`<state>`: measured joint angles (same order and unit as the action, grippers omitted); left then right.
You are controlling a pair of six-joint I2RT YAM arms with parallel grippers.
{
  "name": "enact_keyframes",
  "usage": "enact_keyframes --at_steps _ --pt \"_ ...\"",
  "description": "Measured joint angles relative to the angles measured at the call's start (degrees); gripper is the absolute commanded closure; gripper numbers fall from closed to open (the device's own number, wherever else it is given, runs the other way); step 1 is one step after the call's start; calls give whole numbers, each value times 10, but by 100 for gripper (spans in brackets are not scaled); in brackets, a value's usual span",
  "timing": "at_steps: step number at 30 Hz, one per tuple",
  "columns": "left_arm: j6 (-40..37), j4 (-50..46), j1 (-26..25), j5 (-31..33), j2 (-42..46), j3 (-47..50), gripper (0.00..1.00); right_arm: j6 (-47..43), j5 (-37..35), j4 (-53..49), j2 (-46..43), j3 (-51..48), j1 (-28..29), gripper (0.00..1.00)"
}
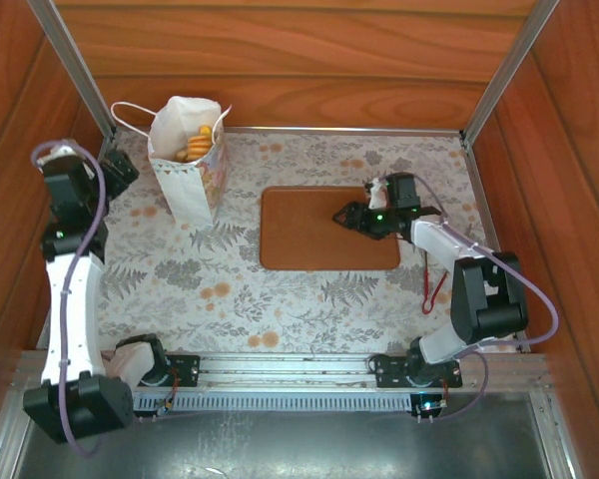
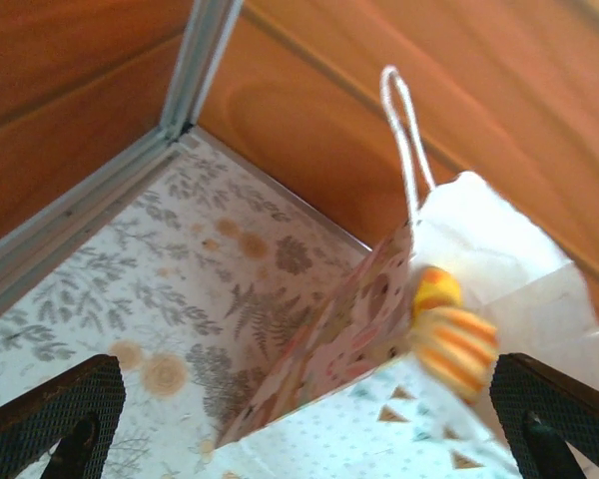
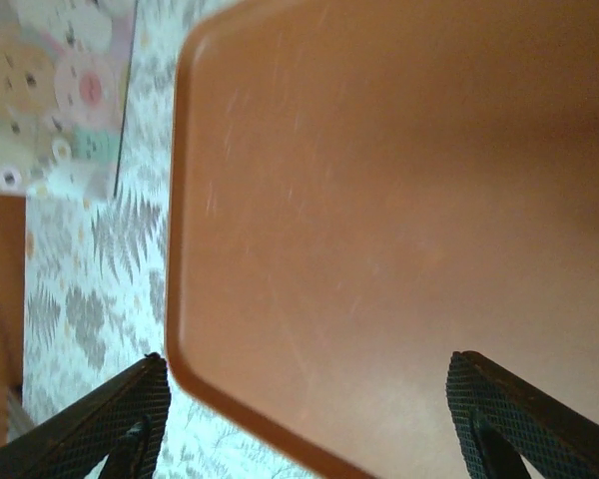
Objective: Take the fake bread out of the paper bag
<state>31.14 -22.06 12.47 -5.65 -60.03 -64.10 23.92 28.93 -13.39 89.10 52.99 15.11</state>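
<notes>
The cord handle (image 1: 115,106) is attached to the tall paper bag's rim, so I expect the bag (image 1: 188,184) to fall over when I pull the handle toward the brown tray.
The white paper bag (image 1: 192,160) with cartoon animals on its sides stands upright at the table's back left, its mouth open. Golden fake bread (image 1: 197,142) peeks out of its top. In the left wrist view a striped yellow-orange pastry (image 2: 451,334) pokes over the paper bag's (image 2: 379,399) rim, between my wide-apart fingers. My left gripper (image 1: 120,170) hangs open just left of the bag, touching nothing. My right gripper (image 1: 345,216) hovers open over the right half of the brown tray (image 1: 327,228), which fills most of the right wrist view (image 3: 399,200). Nothing lies between its fingers (image 3: 110,424).
A floral cloth (image 1: 230,289) covers the table. Wooden walls (image 1: 280,60) close in the back and sides, with metal corner posts. Red-handled tongs lie beside the right arm. The bag's cord handle (image 2: 404,140) sticks up toward the back wall.
</notes>
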Motion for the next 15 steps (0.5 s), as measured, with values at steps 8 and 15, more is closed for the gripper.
enact_keyframes --at_steps 8,15 --pt "4 -63 9 -130 -181 -173 2 43 21 -5 47 51 72 28" --pt "17 -73 13 -187 -278 -268 6 83 26 22 72 113 130 29"
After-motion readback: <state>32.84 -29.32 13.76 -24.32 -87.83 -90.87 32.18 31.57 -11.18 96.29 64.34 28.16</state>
